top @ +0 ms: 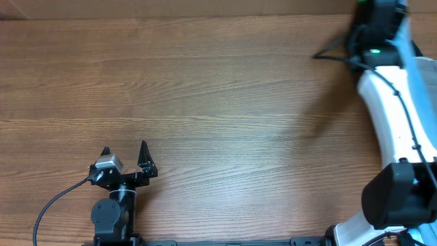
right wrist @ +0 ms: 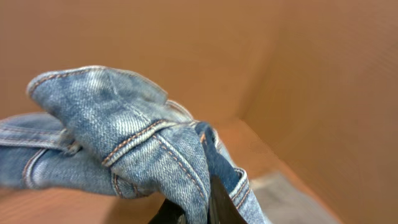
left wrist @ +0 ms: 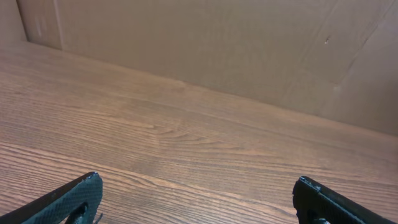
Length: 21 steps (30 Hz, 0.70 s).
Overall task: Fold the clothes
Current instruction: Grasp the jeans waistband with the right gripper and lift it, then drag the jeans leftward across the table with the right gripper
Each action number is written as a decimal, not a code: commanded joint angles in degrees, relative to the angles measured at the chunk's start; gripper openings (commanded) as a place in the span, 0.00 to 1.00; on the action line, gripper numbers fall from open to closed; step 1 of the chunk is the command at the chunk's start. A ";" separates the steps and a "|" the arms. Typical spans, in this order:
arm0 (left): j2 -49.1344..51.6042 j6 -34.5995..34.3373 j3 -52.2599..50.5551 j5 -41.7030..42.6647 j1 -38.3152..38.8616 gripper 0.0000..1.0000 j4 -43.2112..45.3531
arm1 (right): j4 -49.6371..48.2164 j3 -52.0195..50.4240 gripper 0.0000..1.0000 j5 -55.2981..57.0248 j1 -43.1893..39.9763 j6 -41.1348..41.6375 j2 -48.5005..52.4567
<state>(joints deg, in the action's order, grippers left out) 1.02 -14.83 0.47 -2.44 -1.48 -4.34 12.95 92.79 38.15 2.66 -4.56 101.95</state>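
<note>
My right gripper has the jeans' waist end (right wrist: 127, 121), with the wooden table (top: 184, 102) clear, so I should sweep on across it until the jeans' legs extend, then let go.
The light blue denim jeans (right wrist: 124, 137) show in the right wrist view, bunched up with orange stitching, hanging from my right gripper (right wrist: 208, 208), which is shut on a fold of them, and in part in the overhead view, behind the right arm. In the overhead view the right arm reaches to the table's far right corner (top: 379, 27); the jeans are partly seen there, hanging beside the arm, but the jaws are not. My left gripper (top: 124, 158) is open and empty, low at the table's front left. Its two black fingertips frame bare wood in the left wrist view (left wrist: 196, 199).
The wooden table (top: 218, 102) is bounded by brown cardboard walls at the back (left wrist: 217, 43). A grey cloth (right wrist: 292, 193) lies blurred below the jeans in the right wrist view. A pale bluish edge (top: 427, 68) shows at the overhead view's right border.
</note>
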 commanded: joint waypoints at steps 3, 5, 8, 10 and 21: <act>-0.39 0.90 -0.17 -0.90 -0.04 1.00 0.24 | -4.57 3.93 0.04 -7.74 8.74 0.70 -3.32; -0.39 0.90 -0.17 -0.92 -0.04 1.00 0.24 | -4.57 3.93 0.04 -11.43 11.37 4.17 -2.54; -0.39 0.90 -0.17 -0.92 -0.04 1.00 0.24 | -4.81 3.93 0.04 -18.73 14.86 9.94 0.07; -0.39 0.90 -0.17 -0.90 -0.04 1.00 0.24 | -5.35 3.93 0.04 -23.39 17.81 14.84 2.91; -0.39 0.90 -0.17 -0.92 -0.04 1.00 0.24 | -16.90 3.96 0.04 -45.44 35.74 35.71 17.75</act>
<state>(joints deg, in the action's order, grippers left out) 1.02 -14.83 0.47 -2.44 -1.48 -4.34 -0.08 94.52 3.18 32.29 22.06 118.54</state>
